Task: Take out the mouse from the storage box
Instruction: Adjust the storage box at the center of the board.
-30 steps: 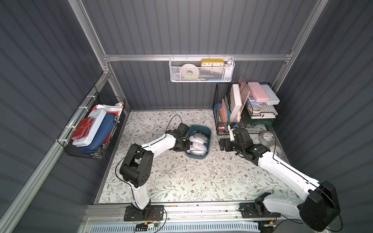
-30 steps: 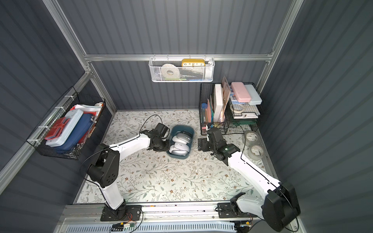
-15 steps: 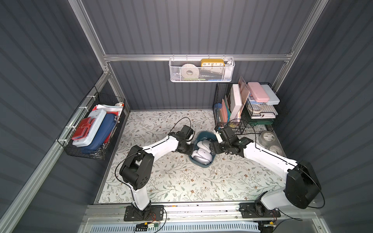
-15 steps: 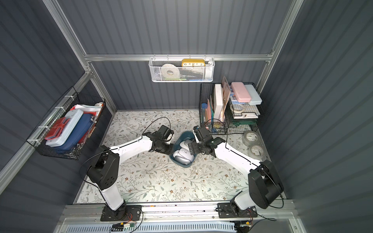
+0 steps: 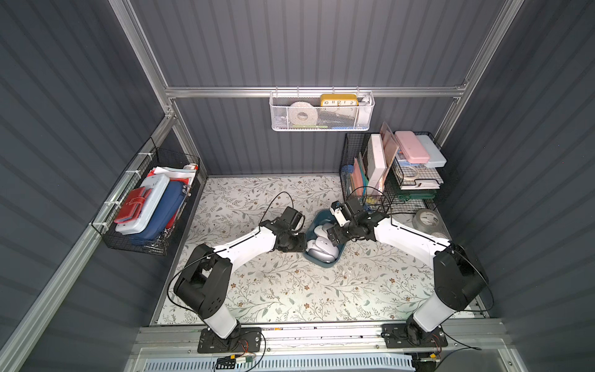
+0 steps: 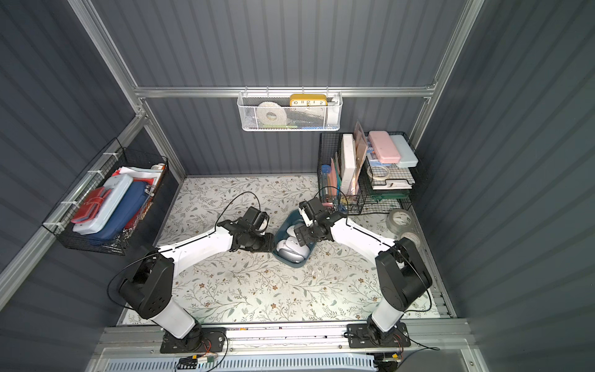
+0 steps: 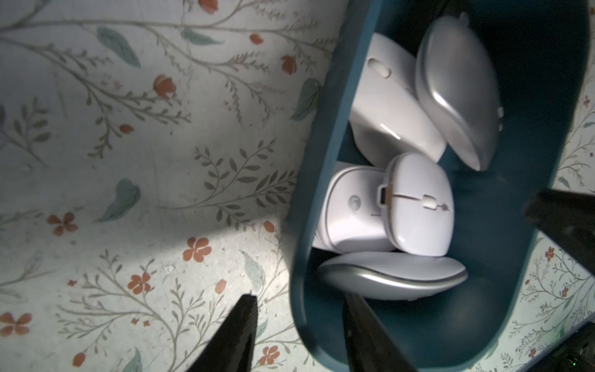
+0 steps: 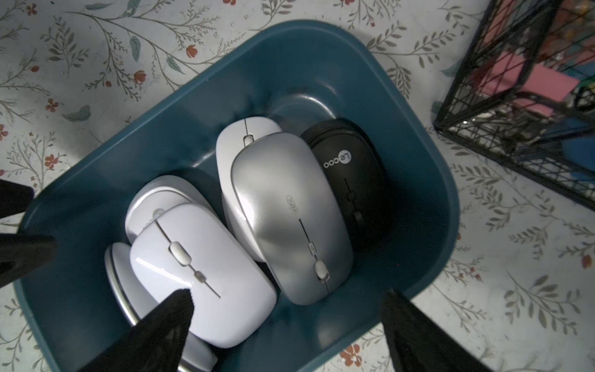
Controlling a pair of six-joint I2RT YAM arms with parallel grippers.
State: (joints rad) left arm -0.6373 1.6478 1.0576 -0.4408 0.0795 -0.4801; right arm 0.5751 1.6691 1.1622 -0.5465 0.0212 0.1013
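Note:
Next, my left gripper pinches the storage box's rim (image 7: 298, 291) and turns the storage box first, since the silver mouse (image 8: 291, 217) lies slanted below my right gripper's open fingers.
The dark teal storage box (image 5: 325, 264) (image 6: 294, 262) sits mid-table and holds several mice. The right wrist view shows a white mouse (image 8: 199, 277), a silver mouse (image 8: 289, 219) and a black mouse (image 8: 351, 180) packed side by side. My left gripper (image 5: 302, 244) (image 7: 300, 296) is open astride the box's rim (image 7: 297, 225), with one finger on the mat side and one inside; neither touches the wall. My right gripper (image 5: 331, 235) (image 8: 287, 292) hangs wide open over the mice, holding nothing.
A black wire rack (image 5: 386, 174) (image 8: 515, 96) full of stationery stands just behind the box on the right. Tape rolls (image 5: 426, 219) lie beside it. A black wire basket (image 5: 148, 199) hangs on the left wall and a white mesh basket (image 5: 322, 112) on the back rail.
My left gripper was shut on the box's rim and has opened. The box slid slightly toward the front and turned. My right arm swung from beside the wire rack to above the mice.

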